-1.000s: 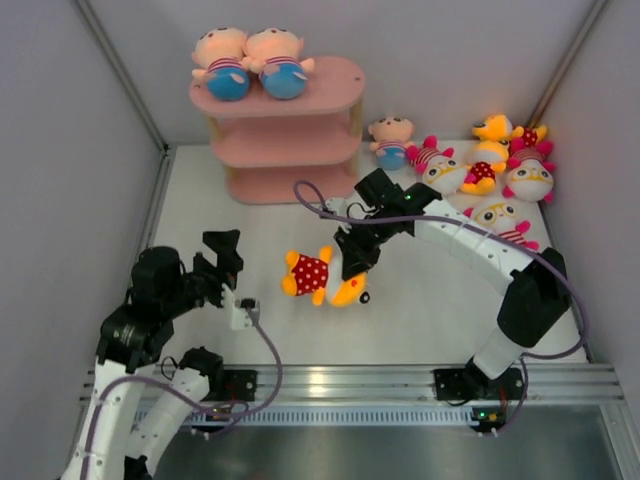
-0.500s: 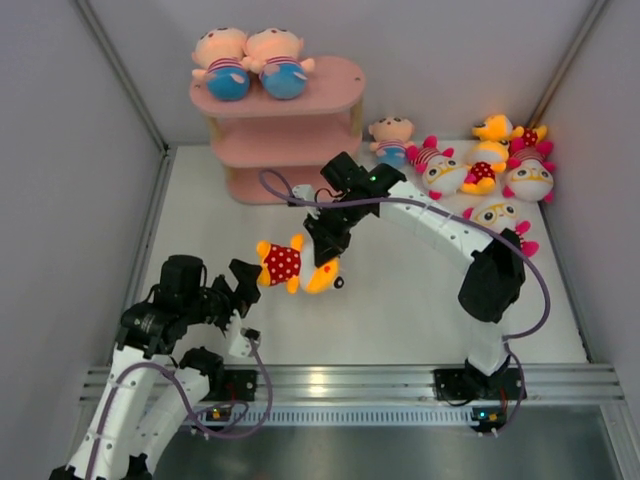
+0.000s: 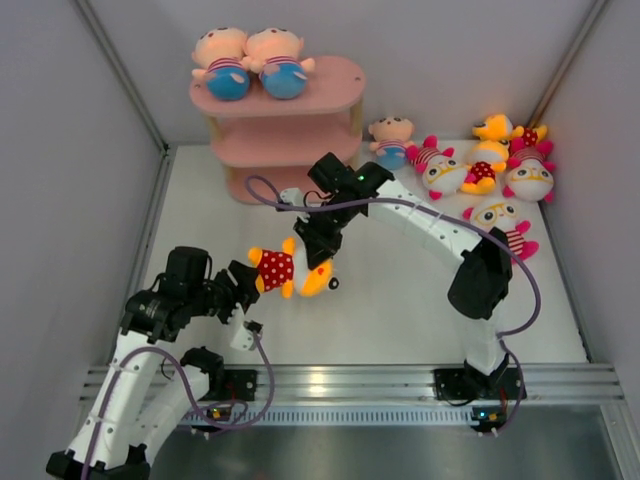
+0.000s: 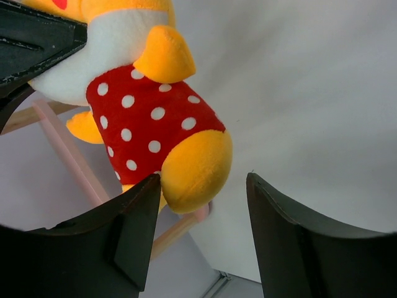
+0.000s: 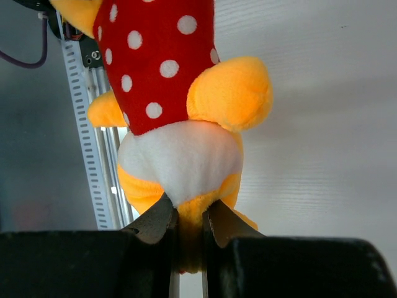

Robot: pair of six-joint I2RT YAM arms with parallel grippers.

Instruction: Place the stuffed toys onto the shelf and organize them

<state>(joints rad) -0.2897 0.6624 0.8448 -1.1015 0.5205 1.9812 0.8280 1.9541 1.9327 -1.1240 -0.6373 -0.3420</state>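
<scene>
The toy's head end is in my right gripper. My left gripper should grab the toy by its lower end before putting it on the middle board.
A yellow-orange stuffed toy with a red white-dotted body hangs above the table. My right gripper is shut on its head end. My left gripper is at the toy's lower end, jaws apart. One yellow foot sits between them, touching the left finger and leaving a gap on the right. The pink shelf stands at the back with two peach-headed dolls on its top board. Its middle and bottom boards show no toys.
Several more stuffed toys lie on the table at the back right: a peach-headed doll, white-faced pink-tufted ones and yellow-orange ones. Grey walls close in both sides. A metal rail runs along the near edge.
My right arm has carried the dotted toy left and nearer to the left arm. My left gripper has come up to the toy's feet and its jaws have narrowed.
</scene>
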